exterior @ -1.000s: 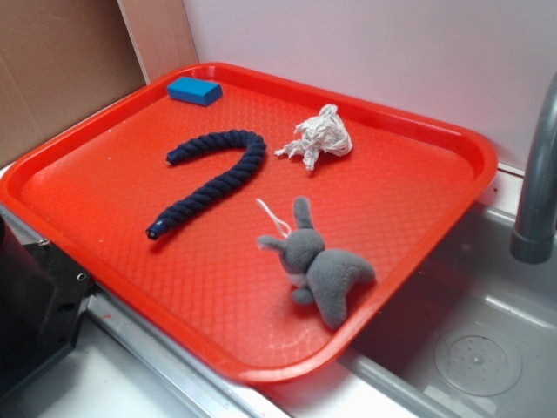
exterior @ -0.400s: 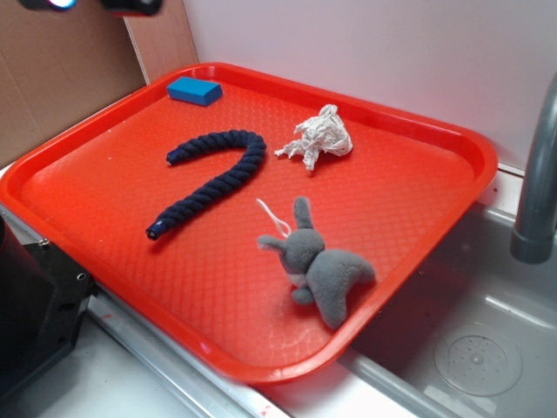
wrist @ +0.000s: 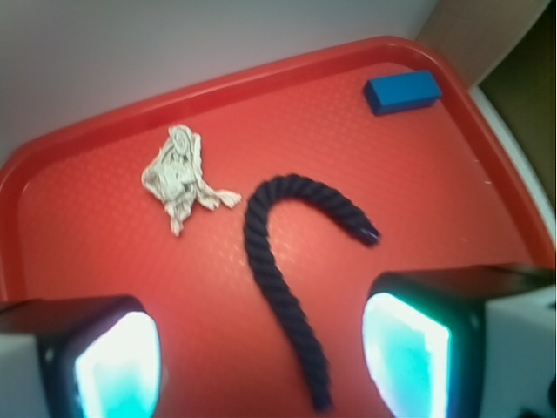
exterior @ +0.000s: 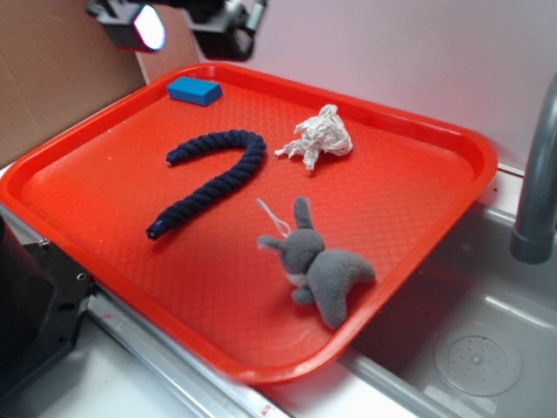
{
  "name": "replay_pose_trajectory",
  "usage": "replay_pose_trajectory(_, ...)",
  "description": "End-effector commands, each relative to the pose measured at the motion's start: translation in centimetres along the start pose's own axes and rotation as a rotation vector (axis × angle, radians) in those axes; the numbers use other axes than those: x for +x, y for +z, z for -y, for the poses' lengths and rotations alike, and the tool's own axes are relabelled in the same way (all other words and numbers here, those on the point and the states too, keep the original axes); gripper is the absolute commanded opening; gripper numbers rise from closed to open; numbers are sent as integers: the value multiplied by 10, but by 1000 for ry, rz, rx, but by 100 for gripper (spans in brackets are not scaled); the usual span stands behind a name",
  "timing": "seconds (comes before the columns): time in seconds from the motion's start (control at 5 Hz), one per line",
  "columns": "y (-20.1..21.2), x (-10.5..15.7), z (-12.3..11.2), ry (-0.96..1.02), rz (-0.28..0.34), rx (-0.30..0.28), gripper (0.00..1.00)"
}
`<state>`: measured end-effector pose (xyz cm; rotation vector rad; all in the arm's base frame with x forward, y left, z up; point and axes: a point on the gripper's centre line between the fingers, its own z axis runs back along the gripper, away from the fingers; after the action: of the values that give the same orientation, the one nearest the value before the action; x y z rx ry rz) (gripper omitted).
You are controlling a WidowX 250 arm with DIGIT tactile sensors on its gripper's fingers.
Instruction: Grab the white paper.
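The white paper has tight creases and twisted ends running through it, so I expect it to stay bunched up instead of unfolding when I lift it.
The white paper is a small crumpled wad lying on the far side of the red tray. It also shows in the wrist view at upper left. My gripper hangs high above the tray's far left corner, well left of the paper. In the wrist view the gripper is open and empty, its two fingers wide apart, with the dark rope between them far below.
A dark blue rope curves across the tray's middle. A blue block sits at the far left corner. A grey plush bunny lies near the front right rim. A grey faucet pipe and sink are to the right.
My gripper has come into the exterior view at the top left and moved right and down. The things on the tray have not moved.
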<state>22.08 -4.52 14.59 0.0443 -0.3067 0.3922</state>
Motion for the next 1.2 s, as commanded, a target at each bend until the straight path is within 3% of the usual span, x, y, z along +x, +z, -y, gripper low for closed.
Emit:
replay_pose_trajectory(0.0,-57,25,26,-33,-8,-20,100)
replay_pose_trajectory(0.6,-130,59,33,-50,-26,76,100)
replay_pose_trajectory(0.8,-141,67,31,-51,-43,64,100)
replay_pose_trajectory(1.0,-147,68,32,-78,-91,-7,0)
